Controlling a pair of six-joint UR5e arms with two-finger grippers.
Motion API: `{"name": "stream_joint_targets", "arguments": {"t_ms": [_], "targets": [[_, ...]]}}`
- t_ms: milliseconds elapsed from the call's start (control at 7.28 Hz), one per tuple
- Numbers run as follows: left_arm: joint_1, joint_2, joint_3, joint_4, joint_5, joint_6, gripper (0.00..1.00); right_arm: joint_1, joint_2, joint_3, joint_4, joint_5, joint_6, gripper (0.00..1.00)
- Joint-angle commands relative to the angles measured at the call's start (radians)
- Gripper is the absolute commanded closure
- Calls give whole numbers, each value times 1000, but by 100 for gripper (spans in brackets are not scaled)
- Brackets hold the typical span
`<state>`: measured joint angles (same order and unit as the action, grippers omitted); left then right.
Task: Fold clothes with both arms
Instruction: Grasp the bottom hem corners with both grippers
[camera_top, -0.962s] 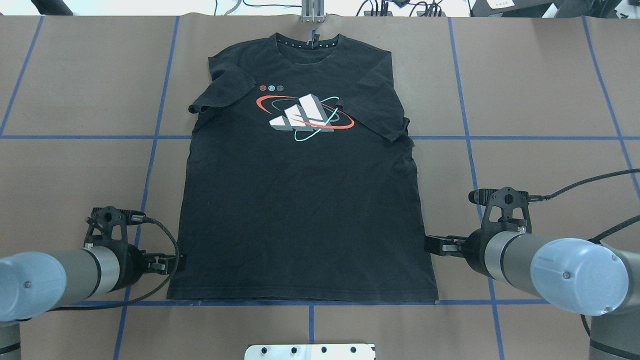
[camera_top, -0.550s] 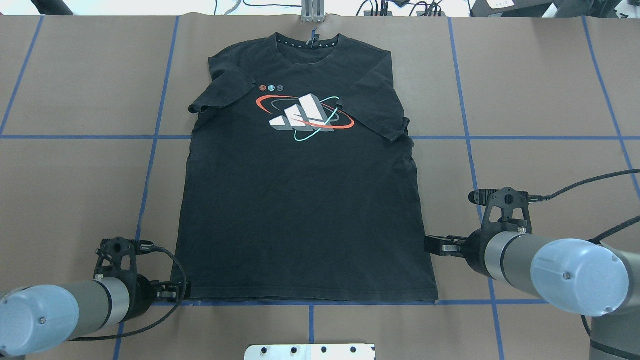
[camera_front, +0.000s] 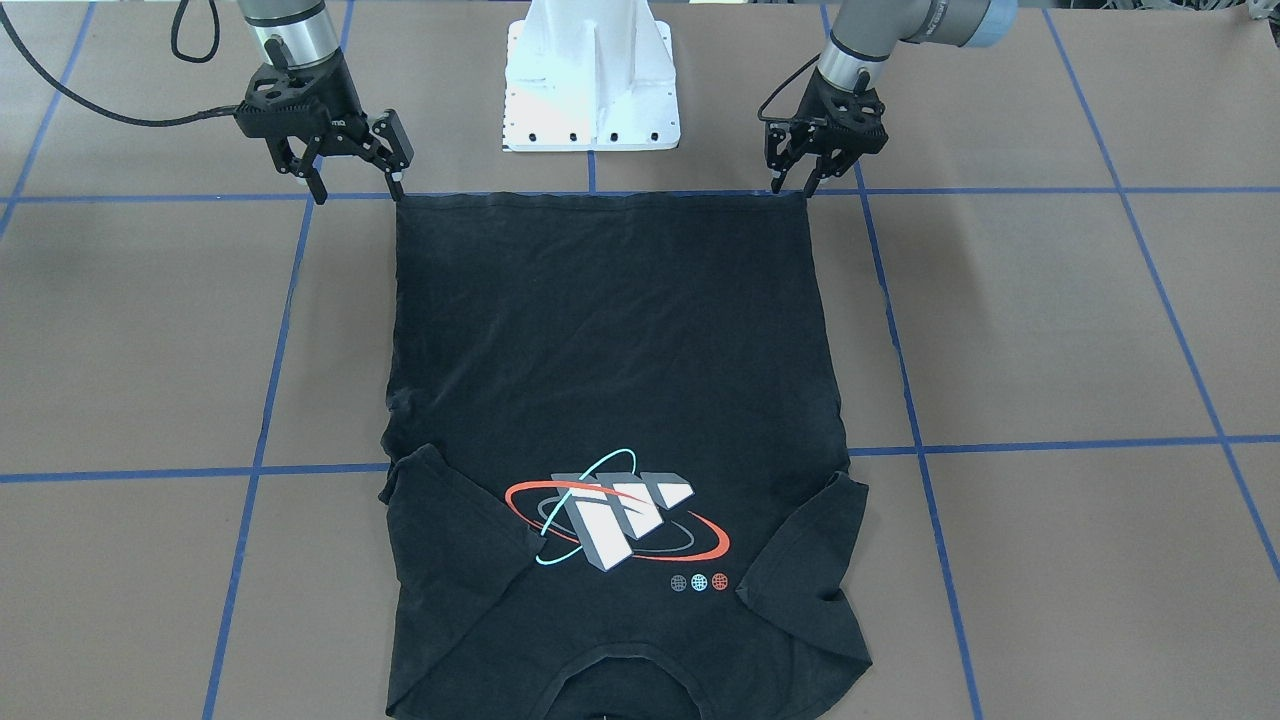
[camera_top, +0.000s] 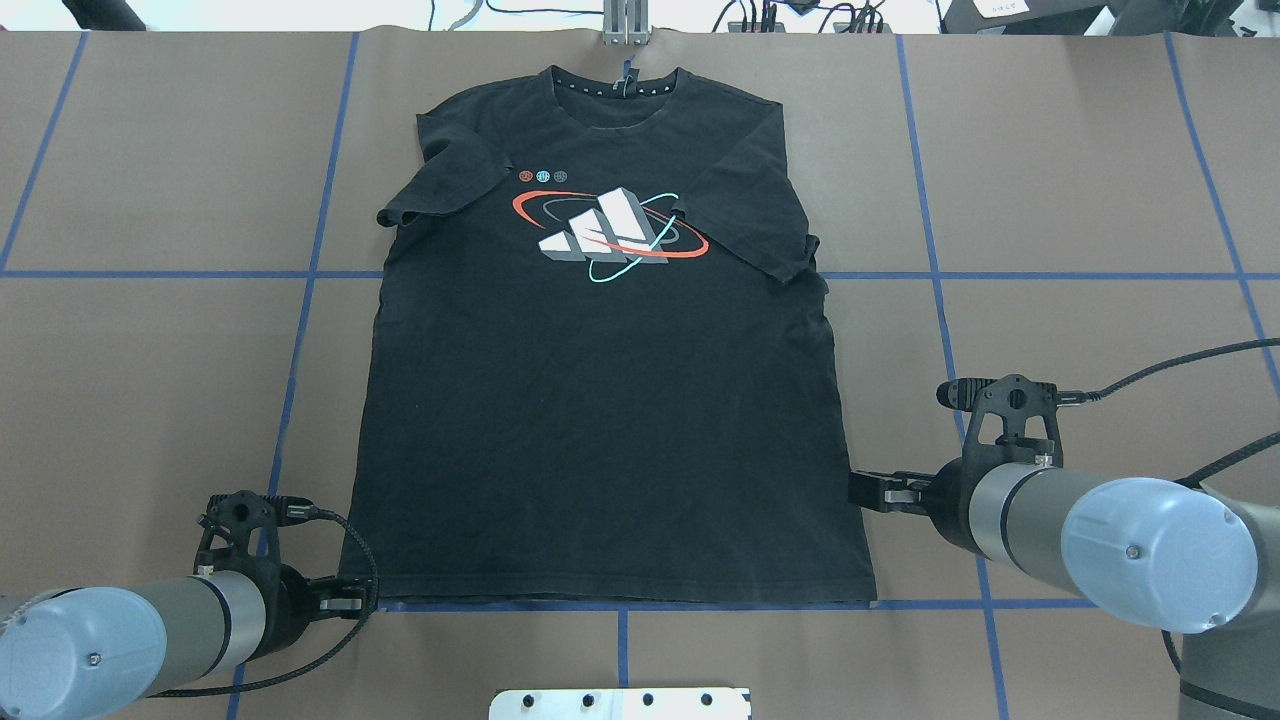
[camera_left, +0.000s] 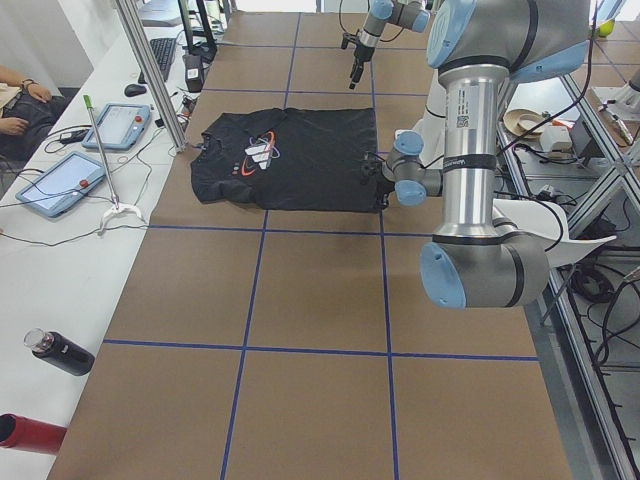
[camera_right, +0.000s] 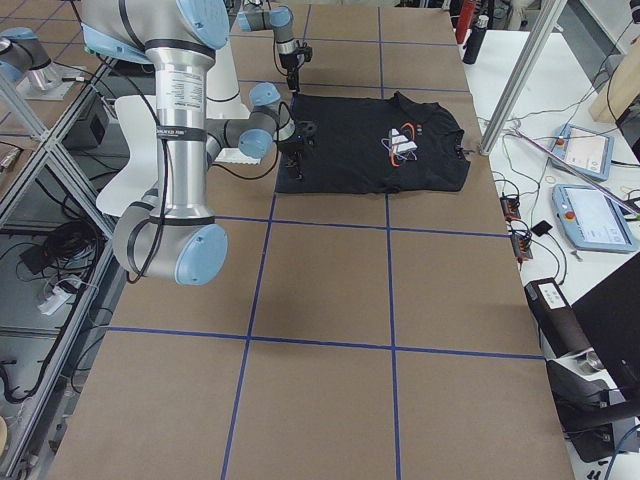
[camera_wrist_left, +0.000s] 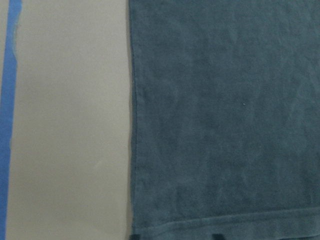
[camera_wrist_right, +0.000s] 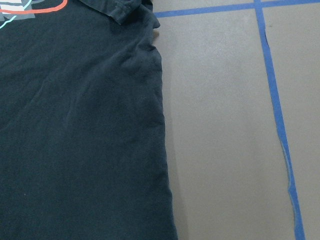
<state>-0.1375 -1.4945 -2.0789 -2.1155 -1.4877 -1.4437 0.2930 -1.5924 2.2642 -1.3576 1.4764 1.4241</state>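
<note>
The loose black T-shirt (camera_front: 612, 348) has both folded sleeves (camera_front: 452, 540) lying flat on it, so it will slide along with its sleeves still tucked when I pull the T-shirt's hem.
The black T-shirt (camera_top: 600, 420) lies flat on the brown table, logo side up, collar at the far edge and both sleeves folded inward. In the front view the shirt (camera_front: 600, 330) has its hem toward the robot. My left gripper (camera_top: 352, 603) is open, low at the hem's left corner; in the front view the left gripper (camera_front: 793, 187) has its fingers spread over that corner. My right gripper (camera_top: 858, 490) is open beside the shirt's right edge, a little up from the hem; the right gripper also shows in the front view (camera_front: 358, 190). Both hold nothing. The left wrist view shows the shirt's corner (camera_wrist_left: 225, 125).
The white pedestal base (camera_front: 592, 75) stands just behind the hem. Blue tape lines (camera_top: 300, 330) grid the table. A metal post (camera_top: 625, 25) stands at the far edge by the collar. A side bench holds tablets (camera_left: 60, 180) and bottles (camera_left: 60, 352).
My left arm has moved back along the shirt's left edge to the hem's corner and lower. The right arm and the shirt have not moved.
</note>
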Motion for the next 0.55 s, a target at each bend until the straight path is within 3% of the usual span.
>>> {"name": "stream_joint_targets", "arguments": {"t_ms": [0,412], "targets": [[1,-6,19,2,-6,6,45,0,0,0,0,1,-1,0],[1,-3,25,-1,-5,8,47,0,0,0,0,-1,1,0]]}}
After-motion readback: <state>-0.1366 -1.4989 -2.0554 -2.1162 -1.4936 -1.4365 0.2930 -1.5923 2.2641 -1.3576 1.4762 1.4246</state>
